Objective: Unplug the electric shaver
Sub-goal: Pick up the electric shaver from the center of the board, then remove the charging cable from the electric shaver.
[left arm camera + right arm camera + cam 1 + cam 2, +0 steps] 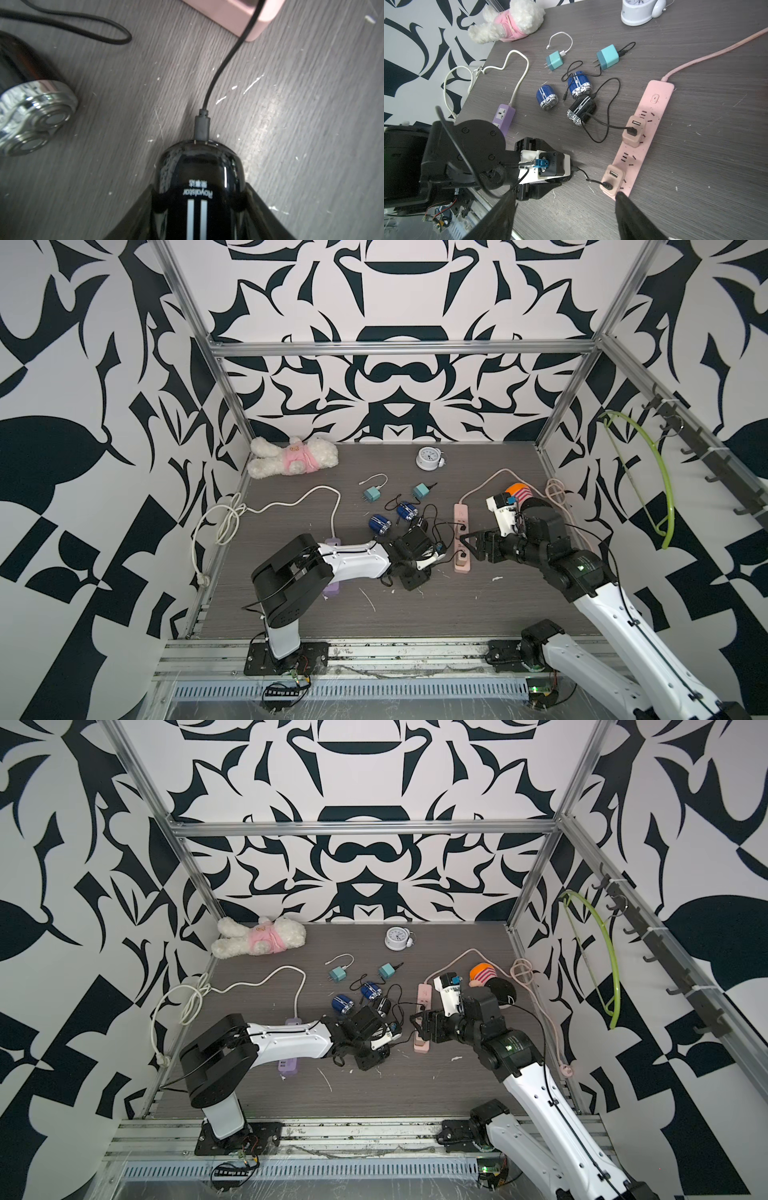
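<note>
The cable plug is in the shaver's end [201,144] and my left gripper holds only the shaver's body, so my right gripper should grab the plug [202,127] and draw them apart.
A glossy black electric shaver [199,166] lies on the grey table between the fingers of my left gripper [199,188], which press against both its sides. Its black cable plug [201,128] sits in the shaver's end. The cable runs to a tan USB adapter [611,180] on the near end of the pink power strip [652,116]. In both top views my left gripper [419,558] [374,1038] is low, just left of the strip [462,514]. My right gripper [566,195] [465,545] hangs open over that near adapter, holding nothing.
A second black shaver [581,110] is wired to another adapter [634,129] on the strip. Two blue shavers [547,99] [579,85], two teal chargers [554,61] [608,57], a purple power strip [504,116], a plush toy [291,456], a clock [428,458] and a striped orange and black plush toy [517,491] lie around.
</note>
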### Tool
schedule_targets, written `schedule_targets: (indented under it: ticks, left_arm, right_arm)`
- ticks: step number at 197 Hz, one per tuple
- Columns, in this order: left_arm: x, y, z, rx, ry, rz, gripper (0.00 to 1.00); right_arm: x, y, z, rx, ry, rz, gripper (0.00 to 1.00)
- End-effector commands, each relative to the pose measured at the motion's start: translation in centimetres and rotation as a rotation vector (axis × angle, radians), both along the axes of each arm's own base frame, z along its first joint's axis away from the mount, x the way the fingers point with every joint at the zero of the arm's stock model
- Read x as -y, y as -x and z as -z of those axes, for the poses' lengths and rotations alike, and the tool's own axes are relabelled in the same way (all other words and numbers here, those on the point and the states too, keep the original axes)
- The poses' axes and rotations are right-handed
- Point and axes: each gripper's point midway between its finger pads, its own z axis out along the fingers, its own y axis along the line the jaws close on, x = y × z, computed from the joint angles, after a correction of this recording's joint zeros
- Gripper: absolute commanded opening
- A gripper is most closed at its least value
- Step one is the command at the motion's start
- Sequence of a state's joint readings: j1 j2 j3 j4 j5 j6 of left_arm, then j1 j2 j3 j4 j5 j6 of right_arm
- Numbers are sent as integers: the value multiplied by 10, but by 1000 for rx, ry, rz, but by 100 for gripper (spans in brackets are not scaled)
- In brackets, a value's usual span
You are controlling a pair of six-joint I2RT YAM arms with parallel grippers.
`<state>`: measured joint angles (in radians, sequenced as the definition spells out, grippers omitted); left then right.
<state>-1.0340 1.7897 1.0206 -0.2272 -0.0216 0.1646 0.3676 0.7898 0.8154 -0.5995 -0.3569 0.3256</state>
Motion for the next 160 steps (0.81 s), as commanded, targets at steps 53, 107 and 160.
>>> schedule_targets:
  ticks: [53,107,160]
  left_arm:
    - [1,10,-56,-4,158,-39,38]
    - [-6,18,-83,4,224,-41,37]
    - [-1,18,-85,-5,231,-38,38]
  right_arm:
    - [-36,29,-8,-185,-262,-129,53]
    - [-49,38,8,-313,-342,-174,46]
    - [-59,48,19,-423,-454,-210,43]
